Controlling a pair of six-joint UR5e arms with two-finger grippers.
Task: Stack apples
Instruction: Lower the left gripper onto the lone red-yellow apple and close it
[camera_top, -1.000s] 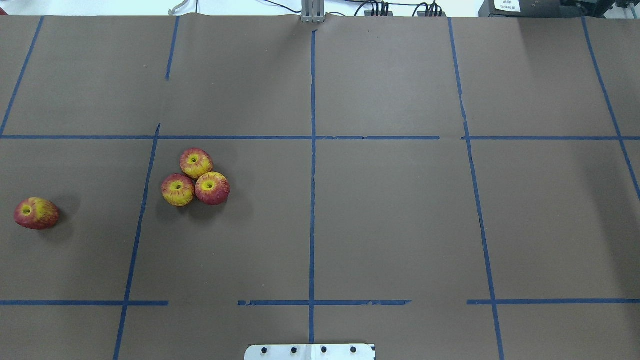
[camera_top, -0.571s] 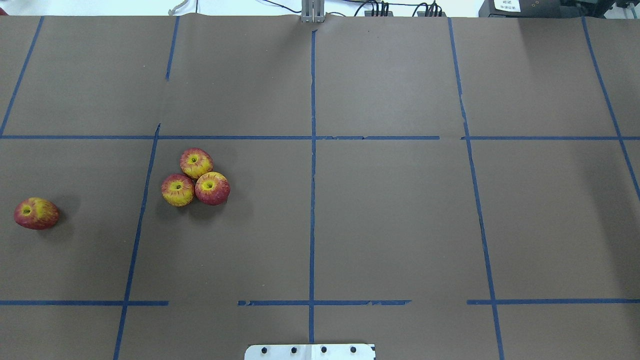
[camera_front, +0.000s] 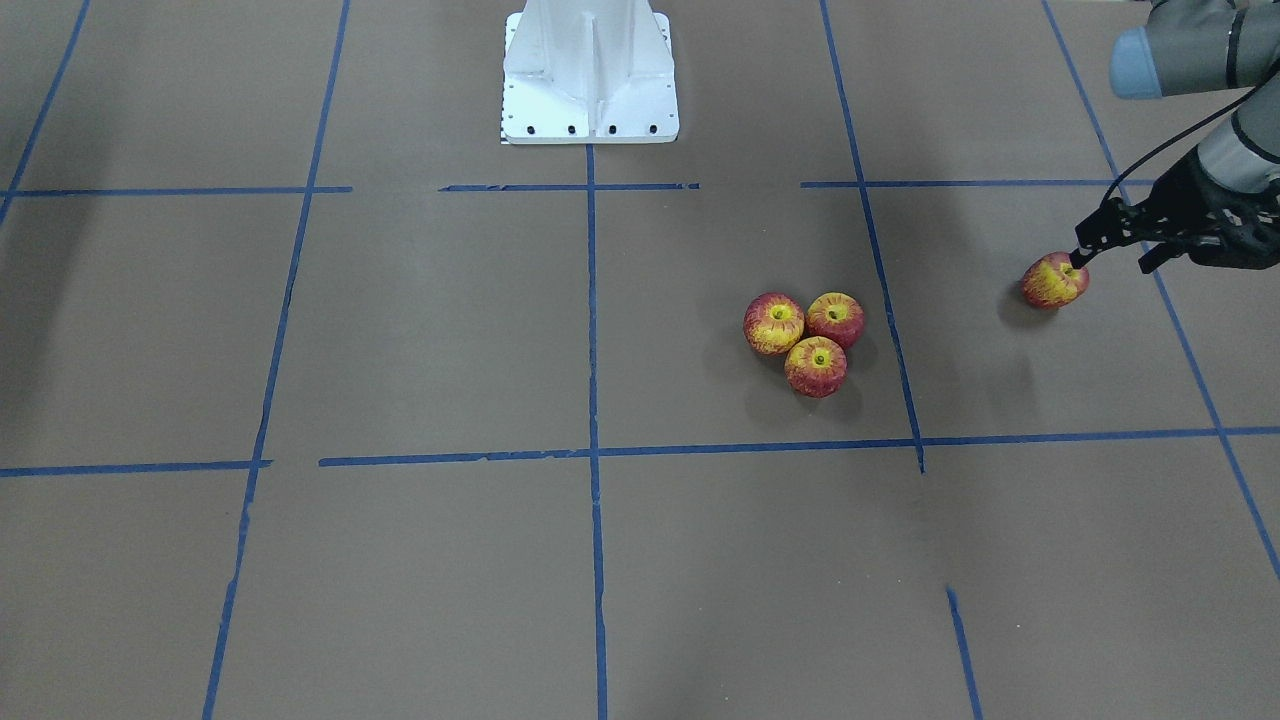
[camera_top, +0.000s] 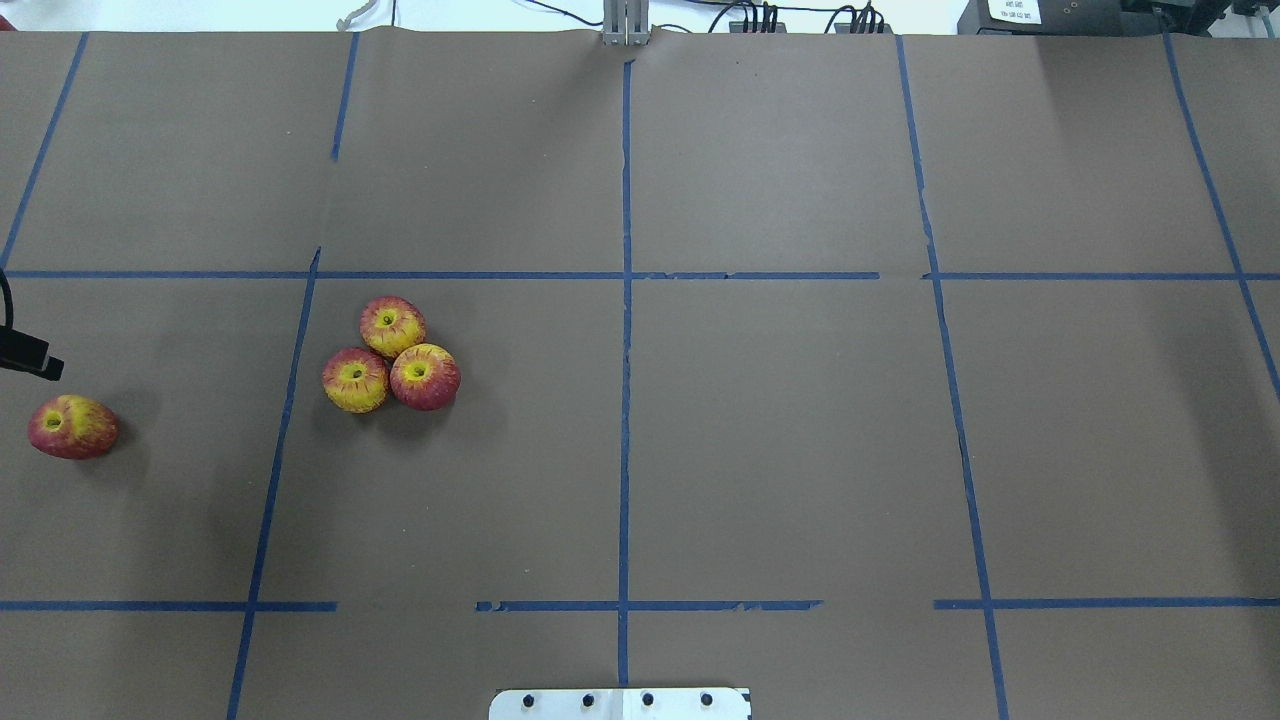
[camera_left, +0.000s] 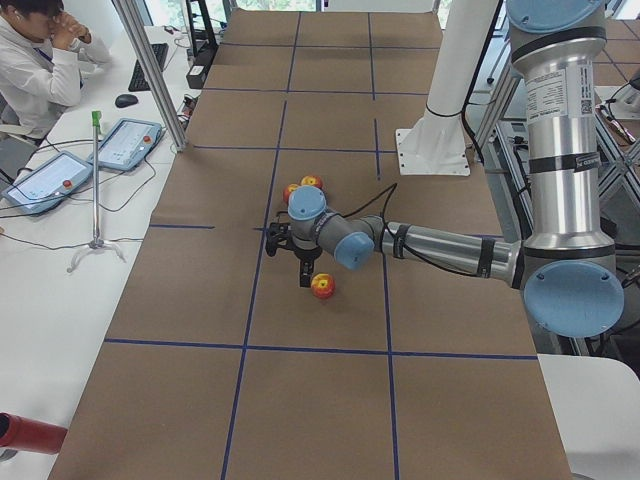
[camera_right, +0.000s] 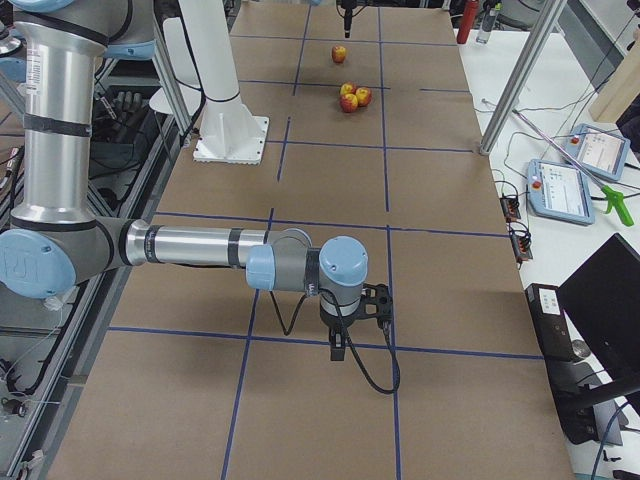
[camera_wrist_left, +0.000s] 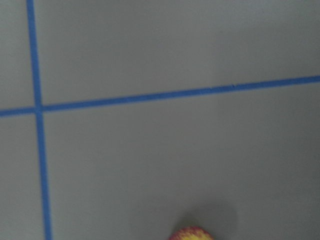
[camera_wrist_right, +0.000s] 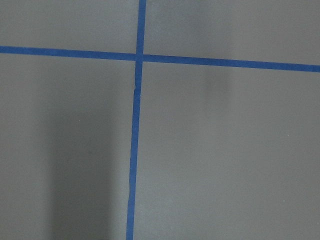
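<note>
The clustered apples touch each other around a small hollow (camera_front: 806, 337), so the lone apple (camera_front: 1056, 280) will settle there and stay in place when the robot lowers it on top.
Three red-and-yellow apples (camera_top: 392, 326) sit touching in a cluster on the brown table; the cluster also shows in the front view (camera_front: 816, 366). A fourth apple (camera_top: 72, 427) lies alone near the table's left edge, and shows in the front view (camera_front: 1054, 280) and the left view (camera_left: 322, 287). My left gripper (camera_front: 1113, 258) is open and empty, hovering just beside and above the lone apple. One of its fingertips (camera_top: 40, 364) pokes into the overhead view. The left wrist view shows only the apple's top (camera_wrist_left: 191, 234) at its bottom edge. My right gripper (camera_right: 352, 335) shows only in the right view, far from the apples; it is open.
Blue tape lines (camera_top: 624, 400) divide the brown paper into squares. The white robot base (camera_front: 590, 100) stands at the near middle edge. Metal poles (camera_left: 150, 70) and operator tablets (camera_right: 565, 185) stand along the far side, off the paper.
A fingertip of my left gripper has come into the overhead view at the left edge, near the lone apple. The apples have not moved.
</note>
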